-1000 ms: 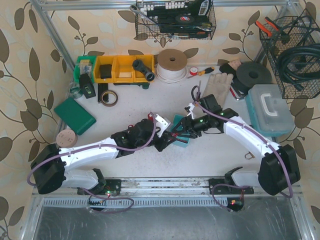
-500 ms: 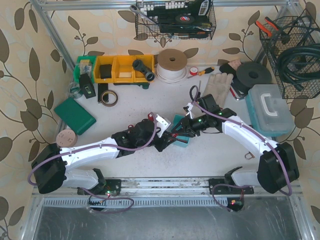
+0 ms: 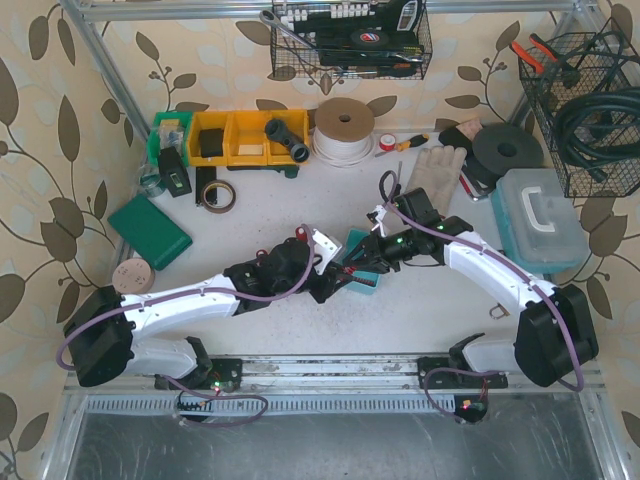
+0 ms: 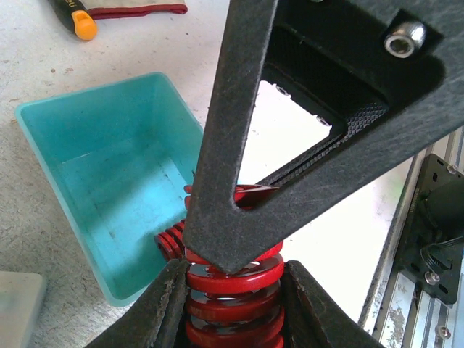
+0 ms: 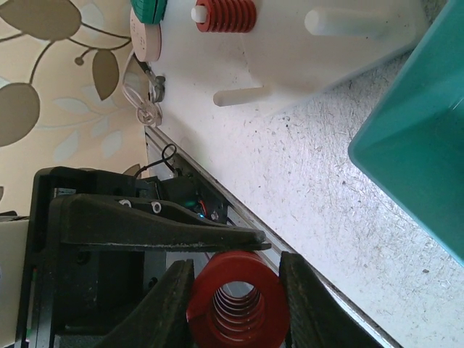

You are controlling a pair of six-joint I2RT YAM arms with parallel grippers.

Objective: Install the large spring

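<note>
I should open my left gripper, which holds the large spring (image 4: 235, 312) and blocks the white base, and move it back before my right gripper carries the spring to a peg (image 5: 344, 22).
The large spring (image 4: 235, 293) is red and sits side-on between the fingers of my left gripper (image 4: 233, 304), which is shut on it. My right gripper (image 5: 235, 297) is shut on the same spring (image 5: 235, 290), with its coil squeezed between both fingers. One right finger (image 4: 290, 145) crosses over the spring's top in the left wrist view. In the top view both grippers (image 3: 335, 283) (image 3: 352, 270) meet mid-table beside the teal bin (image 3: 362, 245). A white base (image 5: 290, 58) with upright pegs (image 5: 243, 96) lies nearby, and a small red spring (image 5: 226, 14) sits on one peg.
The teal bin (image 4: 94, 167) lies under and to the right of the spring. Yellow bins (image 3: 235, 138), a tape roll (image 3: 217, 195), a cord spool (image 3: 343, 125), gloves (image 3: 435, 172) and a toolbox (image 3: 540, 220) line the back. A green case (image 3: 150, 232) lies at the left.
My right gripper's jaws have closed in onto the red spring that the left gripper holds. Both arms have barely shifted.
</note>
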